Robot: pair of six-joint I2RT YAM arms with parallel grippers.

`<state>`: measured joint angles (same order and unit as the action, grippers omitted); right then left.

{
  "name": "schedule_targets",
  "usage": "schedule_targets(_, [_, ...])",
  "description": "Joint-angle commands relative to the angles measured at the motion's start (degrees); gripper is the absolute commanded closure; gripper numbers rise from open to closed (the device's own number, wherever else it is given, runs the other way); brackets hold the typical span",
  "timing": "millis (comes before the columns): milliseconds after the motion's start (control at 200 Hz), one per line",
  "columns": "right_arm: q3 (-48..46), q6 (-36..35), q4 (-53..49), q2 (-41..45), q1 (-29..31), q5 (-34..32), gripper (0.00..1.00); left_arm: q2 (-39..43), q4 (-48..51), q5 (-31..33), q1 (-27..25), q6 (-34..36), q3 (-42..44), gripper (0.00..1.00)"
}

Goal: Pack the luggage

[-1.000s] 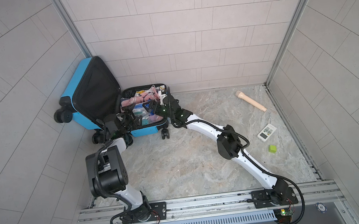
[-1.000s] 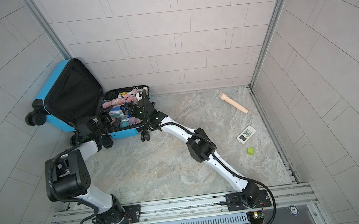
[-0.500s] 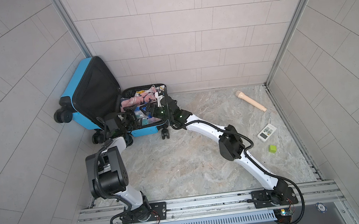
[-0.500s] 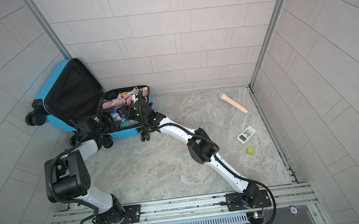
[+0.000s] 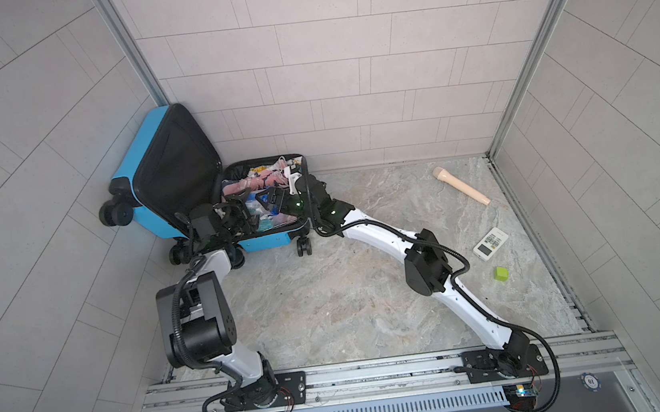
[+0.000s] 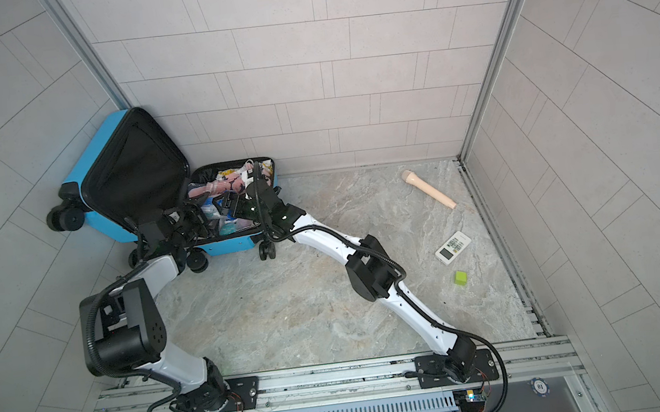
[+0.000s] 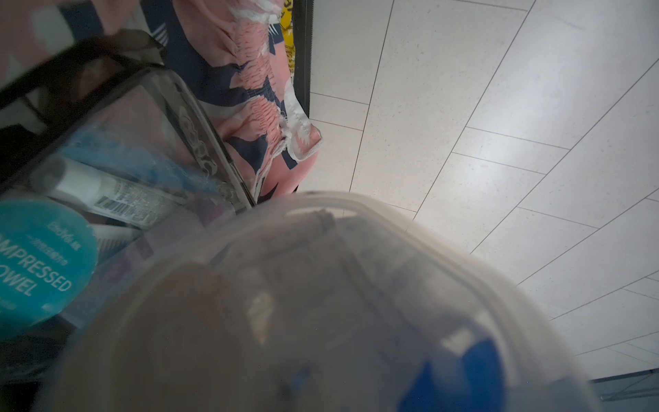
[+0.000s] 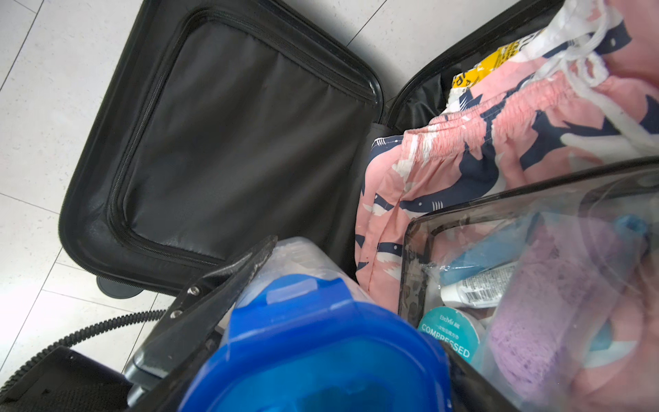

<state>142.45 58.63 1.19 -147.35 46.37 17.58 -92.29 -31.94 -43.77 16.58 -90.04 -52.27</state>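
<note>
My left gripper is carrying the clear container to the pink shorts (image 5: 253,181), which lie open beyond the pouch. It should keep going until the container rests beside the pouch (image 5: 273,220), then let go.
The luggage (image 5: 135,160) (image 6: 104,139) lies open in the back left corner, its black-lined lid (image 8: 231,142) leaning on the wall. Its base (image 5: 269,240) holds pink patterned shorts (image 8: 481,142) (image 7: 249,71) and a clear black-trimmed pouch (image 8: 535,249) (image 7: 124,149). Both grippers meet over the base: the left gripper (image 5: 243,216) (image 6: 196,219) and the right gripper (image 5: 273,198) (image 6: 227,203). A clear container with a blue lid (image 8: 321,339) (image 7: 321,303) sits between the right gripper's wide-set fingers (image 8: 221,285). It fills the left wrist view and hides the left jaws.
On the stone floor at the right lie a beige microphone-shaped object (image 5: 460,185), a white remote (image 5: 490,243) and a green cube (image 5: 501,273). Tiled walls close in behind and on both sides. The luggage wheels (image 5: 303,247) stand at its front edge.
The right gripper has edged left over the open luggage, closer to the left gripper. The luggage and the things on the floor have not moved.
</note>
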Motion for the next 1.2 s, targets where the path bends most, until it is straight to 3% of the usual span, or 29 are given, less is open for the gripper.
schedule_targets(0, [0.27, -3.33, -1.13, 8.39, 0.18, 2.2, 0.0, 1.9, 0.42, -0.42, 0.22, 1.7, -2.92, 0.46])
schedule_targets(180, [-3.93, -9.39, -8.47, 15.26, -2.28, 1.93, 0.0, 0.7, 2.02, 1.16, 1.0, 2.45, -6.07, 0.47])
schedule_targets(460, [-19.91, -9.55, -6.99, 26.44, -9.08, 3.25, 0.0, -5.12, 0.96, 6.27, 0.58, 1.68, -10.7, 0.49])
schedule_targets(700, [-38.25, -20.24, -12.5, 41.99, -11.43, -0.89, 0.0, -15.08, -1.05, 13.76, -2.75, -1.44, -19.07, 0.49])
schedule_targets(921, [-55.68, -22.29, -11.63, 55.29, -13.79, -4.05, 0.0, -24.25, 3.14, 18.46, -6.52, -1.29, -29.75, 0.48])
schedule_targets(1051, [-62.91, -21.92, -10.39, 60.97, -15.99, -4.03, 0.01, -27.38, 7.41, 20.44, -7.34, -0.3, -34.82, 0.43])
schedule_targets(1196, [-66.34, -22.15, -10.99, 64.01, -17.55, -4.23, 0.0, -28.98, 13.24, 21.85, -8.1, 0.55, -39.05, 0.21])
